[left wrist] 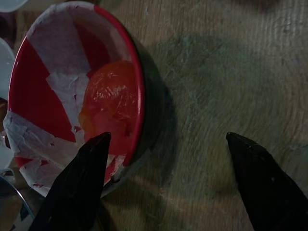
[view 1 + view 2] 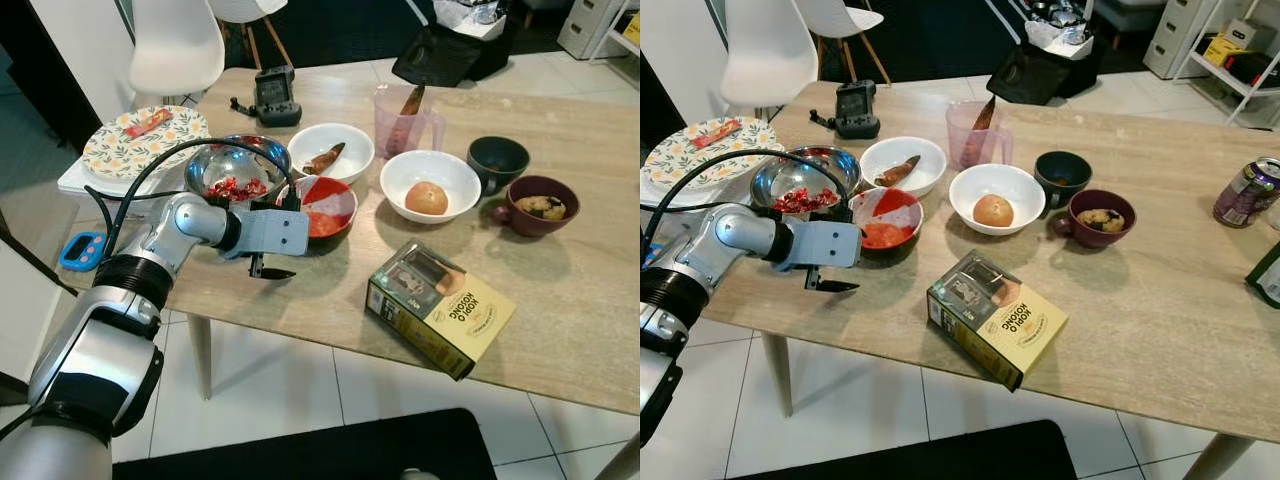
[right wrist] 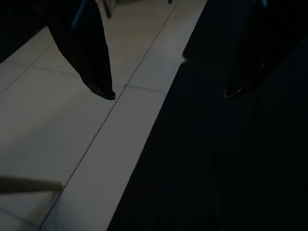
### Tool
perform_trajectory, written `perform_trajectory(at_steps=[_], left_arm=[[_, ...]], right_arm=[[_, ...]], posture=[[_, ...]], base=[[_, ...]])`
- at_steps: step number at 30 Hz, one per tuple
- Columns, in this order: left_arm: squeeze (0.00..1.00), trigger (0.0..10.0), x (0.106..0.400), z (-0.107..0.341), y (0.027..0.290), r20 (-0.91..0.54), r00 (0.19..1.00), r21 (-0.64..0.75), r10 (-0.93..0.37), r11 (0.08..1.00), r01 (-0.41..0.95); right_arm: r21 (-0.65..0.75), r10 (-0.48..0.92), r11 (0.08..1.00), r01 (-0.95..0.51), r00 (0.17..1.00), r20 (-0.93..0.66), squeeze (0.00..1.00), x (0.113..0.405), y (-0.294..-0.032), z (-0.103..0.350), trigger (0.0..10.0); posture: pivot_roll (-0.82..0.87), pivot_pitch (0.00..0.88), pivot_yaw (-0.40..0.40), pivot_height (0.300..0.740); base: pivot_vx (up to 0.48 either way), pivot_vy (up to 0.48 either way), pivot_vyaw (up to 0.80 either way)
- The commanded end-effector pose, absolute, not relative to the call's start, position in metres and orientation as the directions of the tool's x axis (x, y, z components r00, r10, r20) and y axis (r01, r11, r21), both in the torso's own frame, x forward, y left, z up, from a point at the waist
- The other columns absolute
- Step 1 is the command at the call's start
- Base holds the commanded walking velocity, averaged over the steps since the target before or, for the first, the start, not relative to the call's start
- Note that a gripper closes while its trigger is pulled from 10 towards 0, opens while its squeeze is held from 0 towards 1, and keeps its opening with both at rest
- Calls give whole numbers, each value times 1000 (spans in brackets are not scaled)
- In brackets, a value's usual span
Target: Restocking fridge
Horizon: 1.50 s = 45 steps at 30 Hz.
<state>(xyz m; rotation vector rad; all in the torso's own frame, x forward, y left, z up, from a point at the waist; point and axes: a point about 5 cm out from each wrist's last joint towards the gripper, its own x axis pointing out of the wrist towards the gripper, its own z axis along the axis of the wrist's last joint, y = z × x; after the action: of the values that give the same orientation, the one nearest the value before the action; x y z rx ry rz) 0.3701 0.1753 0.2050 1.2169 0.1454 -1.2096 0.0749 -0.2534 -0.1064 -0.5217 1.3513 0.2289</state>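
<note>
My gripper will carry the bowl by its rim. Orange food already rests against the red bowl's near side, so the food will stay there.
A red bowl patched inside with torn white paper holds orange food and stands near the table's front left edge. My left gripper hovers low over the wood just in front of that bowl, open and empty. In the left wrist view the left gripper straddles the rim of the red bowl, one finger over the bowl's inside and the other over bare table. My right gripper hangs open over pale floor tiles and a dark mat.
A steel bowl, two white bowls, a pink jug, a dark cup and a maroon cup crowd the table's middle. A yellow box lies at the front edge. A can stands far right.
</note>
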Motion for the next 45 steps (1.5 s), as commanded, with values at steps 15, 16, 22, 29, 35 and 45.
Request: perform_trajectory(at_steps=[15, 16, 22, 29, 35, 45], left_arm=[[0, 0, 373, 205, 160, -628, 452, 707, -634, -222, 671], [0, 0, 374, 207, 159, -620, 462, 720, -635, -226, 656], [0, 0, 376, 214, 157, -601, 482, 749, -637, -239, 618], [0, 0, 375, 217, 160, -621, 479, 747, -620, -283, 602], [0, 0, 370, 215, 168, -669, 436, 705, -602, -328, 629], [0, 5373, 359, 259, 157, -565, 291, 705, -772, -268, 656]], right_arm=[[-194, -115, 868, -458, 194, -974, 0, 62, -249, -109, 10000], [-193, -114, 869, -456, 194, -974, 0, 62, -249, -109, 10000], [-191, -110, 870, -454, 200, -974, 0, 65, -247, -110, 10000], [-193, -105, 870, -453, 212, -972, 0, 71, -244, -109, 10000], [-193, -99, 870, -454, 222, -970, 0, 79, -238, -110, 10000], [-195, -95, 870, -454, 232, -968, 0, 89, -231, -109, 10000]], posture=[[-124, 163, 5, 740], [-125, 160, 5, 740], [-120, 153, 6, 740], [-110, 135, 10, 740], [-94, 104, 15, 740], [-69, 53, 17, 740]], base=[[0, 0, 0], [0, 0, 0], [0, 0, 0], [0, 0, 0], [0, 0, 0], [0, 0, 0]])
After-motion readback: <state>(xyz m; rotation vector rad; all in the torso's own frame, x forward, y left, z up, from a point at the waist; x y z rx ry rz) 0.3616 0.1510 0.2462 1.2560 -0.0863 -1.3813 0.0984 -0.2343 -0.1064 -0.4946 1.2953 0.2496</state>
